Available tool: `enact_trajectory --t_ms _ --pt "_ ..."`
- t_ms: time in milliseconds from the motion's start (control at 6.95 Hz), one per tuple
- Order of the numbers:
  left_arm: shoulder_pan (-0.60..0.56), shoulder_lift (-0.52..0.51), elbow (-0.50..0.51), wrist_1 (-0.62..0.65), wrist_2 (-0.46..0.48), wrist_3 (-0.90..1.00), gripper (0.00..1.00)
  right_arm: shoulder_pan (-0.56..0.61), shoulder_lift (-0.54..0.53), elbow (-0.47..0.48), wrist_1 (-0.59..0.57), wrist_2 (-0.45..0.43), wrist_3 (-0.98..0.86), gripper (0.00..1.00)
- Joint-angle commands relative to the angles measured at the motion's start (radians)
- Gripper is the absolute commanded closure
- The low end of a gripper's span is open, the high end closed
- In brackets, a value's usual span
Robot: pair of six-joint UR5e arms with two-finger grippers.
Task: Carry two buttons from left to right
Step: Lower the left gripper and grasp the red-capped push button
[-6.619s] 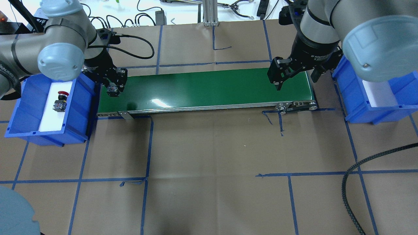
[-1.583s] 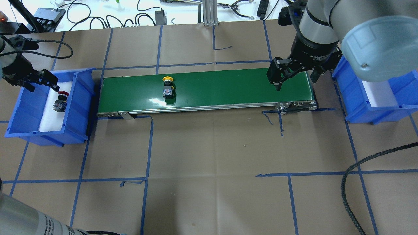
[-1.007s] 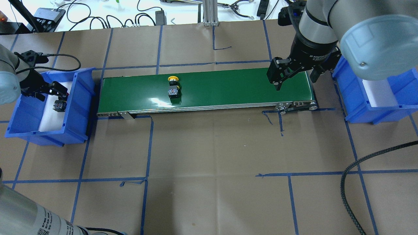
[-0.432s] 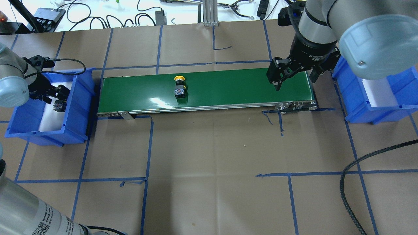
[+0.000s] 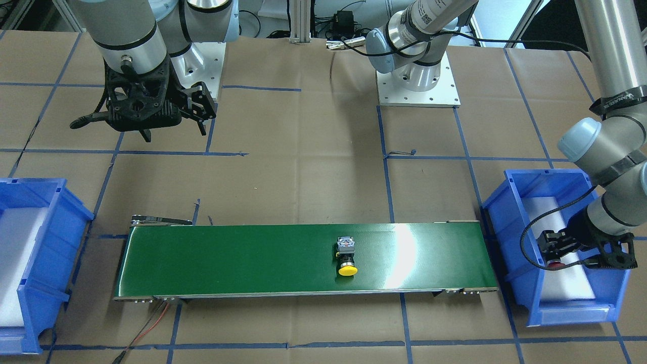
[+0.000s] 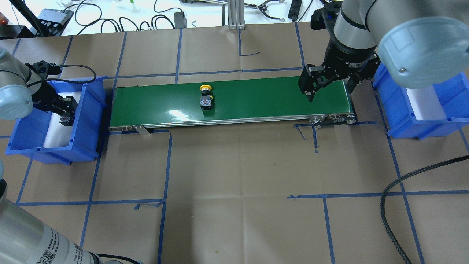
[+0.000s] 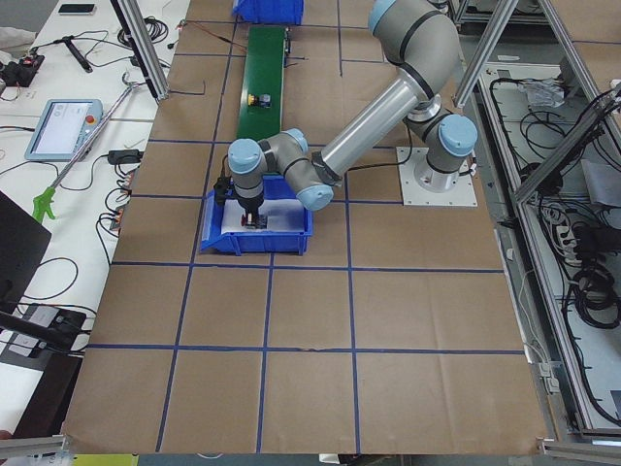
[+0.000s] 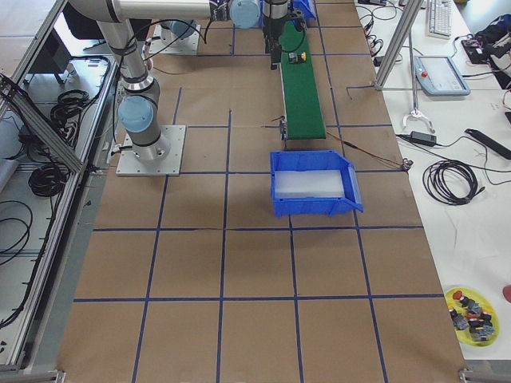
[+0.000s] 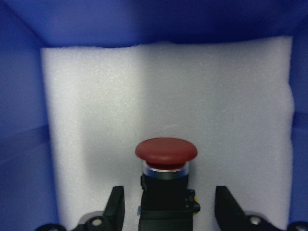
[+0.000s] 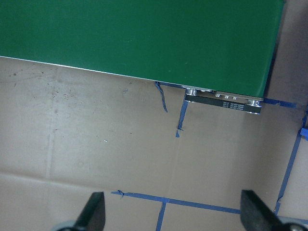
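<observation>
I expect the red-capped button to come free right away when I lift, because it lies on top of smooth white foam. The foam will stay flat.
The red-capped button lies on white foam in the left blue bin. My left gripper is open and low in the bin. Its fingers stand either side of the button's black body without touching it. The red button also shows in the front-facing view. The yellow-capped button lies on its side on the green conveyor belt, left of the middle. It also shows in the front-facing view. My right gripper is open and empty above the belt's right end.
The right blue bin with white foam stands just past the belt's right end and holds no button. Brown paper with blue tape lines covers the table. A black braided cable lies at the front right.
The left gripper let go of the yellow button on the belt, swung to the left bin and came down around the red button. The yellow button has ridden rightward. The right gripper has stayed put.
</observation>
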Motion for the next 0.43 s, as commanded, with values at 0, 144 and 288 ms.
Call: enact_trajectory --t_ms 0,144,288 --pt "-0.005 0.02 0.016 -0.014 -0.001 -0.004 0.96 0.0 0.0 0.001 -0.001 0.001 0.001 0.0" --pt "-0.005 0.037 0.026 -0.022 0.0 -0.003 0.96 0.0 0.0 0.001 -0.007 0.001 0.001 0.0" --pt "-0.004 0.087 0.029 -0.067 0.003 0.005 0.96 0.0 0.0 0.001 -0.008 0.001 0.001 0.0"
